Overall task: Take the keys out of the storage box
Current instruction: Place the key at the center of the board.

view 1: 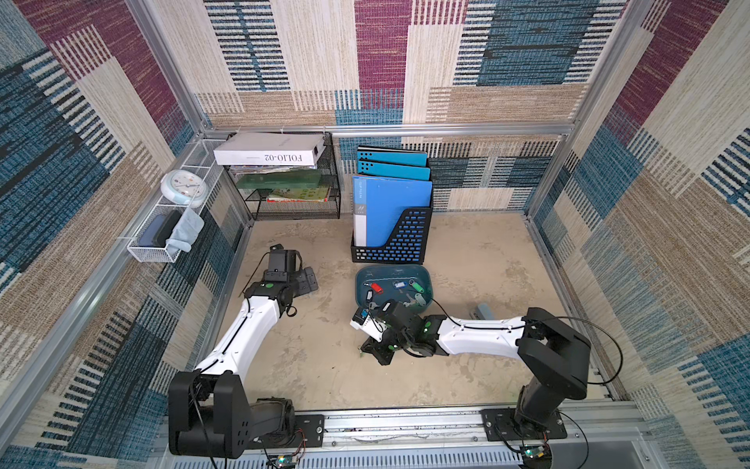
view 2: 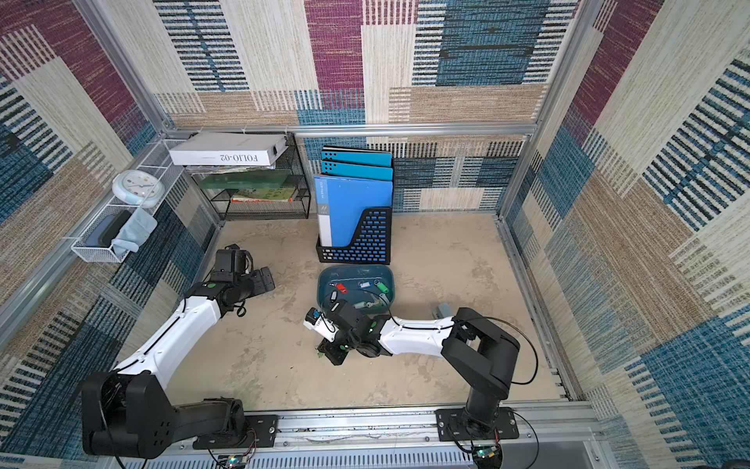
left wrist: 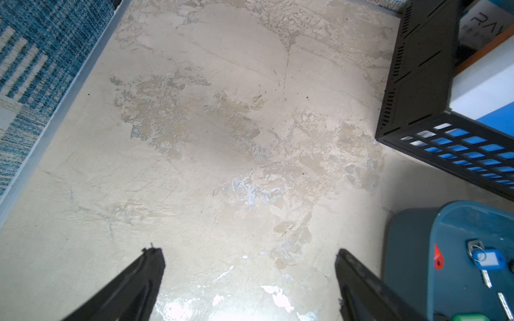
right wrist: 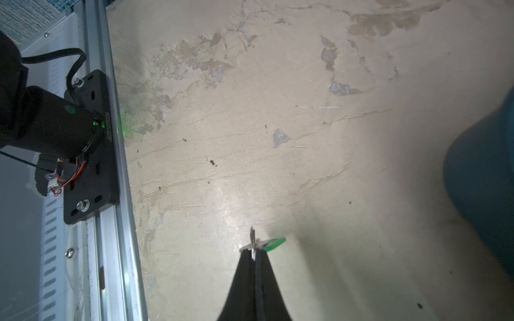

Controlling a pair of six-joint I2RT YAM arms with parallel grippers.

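Note:
The green-tagged key [right wrist: 274, 244] is hanging clear of the storage box over open floor [view 1: 360, 344], so the robot's right gripper goes on lowering it until the key's tag lies flat, before it lets go.
The dark teal storage box [view 1: 426, 280] [view 2: 389, 280] sits in front of the file holder. Several keys lie in it, among them a red-tagged one [view 1: 377, 287], a blue-tagged one [left wrist: 488, 258] and a green-tagged one [view 1: 418, 287]. My right gripper [right wrist: 253, 251] is shut on a metal key with a green tag [right wrist: 274, 244], held low over the bare floor just outside the box's near left corner [view 1: 367, 350]. My left gripper [left wrist: 249, 253] is open and holds nothing; it hovers over the floor to the left of the box [view 1: 304, 280].
A black perforated file holder [view 1: 399, 239] with blue folders stands right behind the box. A black mesh rack [view 1: 296, 191] stands at the back left. A small grey-blue object [view 1: 483, 312] lies on the floor behind my right forearm. The metal rail [right wrist: 111, 166] runs along the front edge.

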